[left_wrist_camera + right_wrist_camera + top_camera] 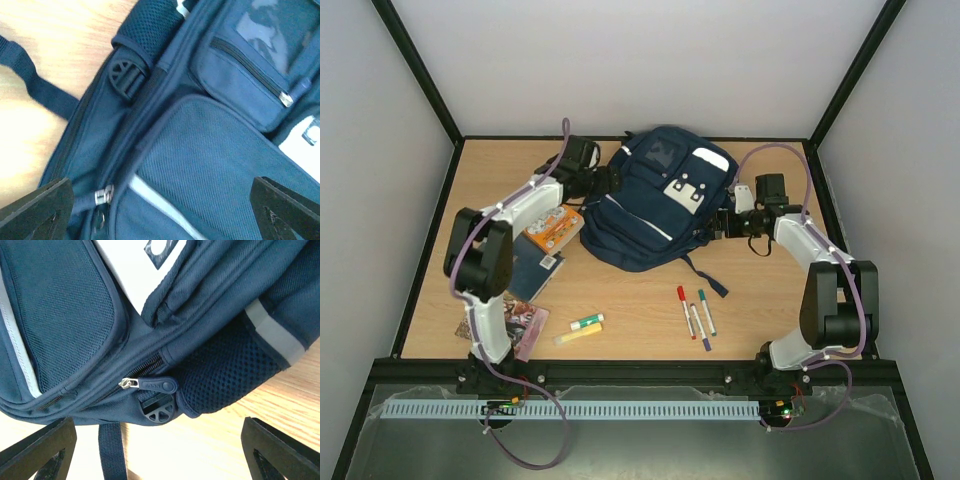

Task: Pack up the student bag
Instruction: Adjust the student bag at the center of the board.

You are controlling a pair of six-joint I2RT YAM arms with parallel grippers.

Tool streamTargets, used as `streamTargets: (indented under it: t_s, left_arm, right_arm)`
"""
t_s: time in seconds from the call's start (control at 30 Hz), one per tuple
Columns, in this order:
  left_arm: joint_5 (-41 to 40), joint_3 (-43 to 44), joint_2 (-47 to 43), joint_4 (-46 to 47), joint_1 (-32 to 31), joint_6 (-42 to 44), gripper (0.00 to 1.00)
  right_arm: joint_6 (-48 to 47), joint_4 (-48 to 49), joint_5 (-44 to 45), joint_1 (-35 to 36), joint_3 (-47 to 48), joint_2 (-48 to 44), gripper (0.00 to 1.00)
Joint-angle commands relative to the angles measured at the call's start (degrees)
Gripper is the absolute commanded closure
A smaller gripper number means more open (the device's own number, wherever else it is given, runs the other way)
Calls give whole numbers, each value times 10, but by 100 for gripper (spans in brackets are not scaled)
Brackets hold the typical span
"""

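My left gripper and my right gripper should first turn the student bag straight by its sides [132,106], because it lies crooked with its bottom near the orange book [594,243].
The student bag [650,205] is a navy backpack with white stripes, lying flat at the back middle of the table. My left gripper [607,183] is at the bag's upper left edge, open. In the left wrist view its fingers [40,212] straddle the bag's fabric [210,160], with a metal zip slider [104,195] just inside the left finger. My right gripper [722,224] is at the bag's right side, open. In the right wrist view a zip pull [152,384] and a black strap buckle [159,410] lie just ahead of the right gripper [159,440], untouched.
An orange book [553,229] and a dark notebook [535,275] lie left of the bag under my left arm. A patterned packet [523,325], a green-and-white glue stick and a yellow marker [582,328] sit near the front left. Three pens [695,313] lie front right. A strap [705,275] trails from the bag.
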Motion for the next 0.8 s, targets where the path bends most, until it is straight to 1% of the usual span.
streamTargets:
  t_s: [0.0, 0.1, 0.23, 0.37, 0.4, 0.43, 0.53, 0.67, 0.77]
  left_arm:
    - [17, 99, 79, -76, 23, -25, 0]
    - [14, 142, 114, -91, 39, -32, 1]
    - [12, 147, 134, -85, 65, -34, 0]
    - [63, 152, 162, -80, 92, -33, 1]
    - [77, 153, 170, -78, 95, -31, 1]
    - [91, 153, 176, -74, 96, -28, 0]
    - [133, 152, 193, -61, 90, -17, 1]
    - [148, 162, 213, -62, 69, 6, 1]
    - [179, 173, 231, -74, 50, 19, 0]
  right_arm:
    - [5, -13, 0, -2, -16, 7, 9]
    - [4, -13, -2, -2, -20, 11, 8]
    - [-1, -20, 2, -3, -18, 25, 7]
    - [-4, -23, 1, -2, -17, 42, 6]
    - [-5, -23, 0, -2, -17, 45, 4]
    - [-4, -23, -2, -2, -16, 47, 4]
    - [-6, -23, -9, -2, -15, 54, 4]
    - [-8, -28, -13, -2, -10, 69, 3]
    - [-10, -34, -26, -2, -4, 88, 3]
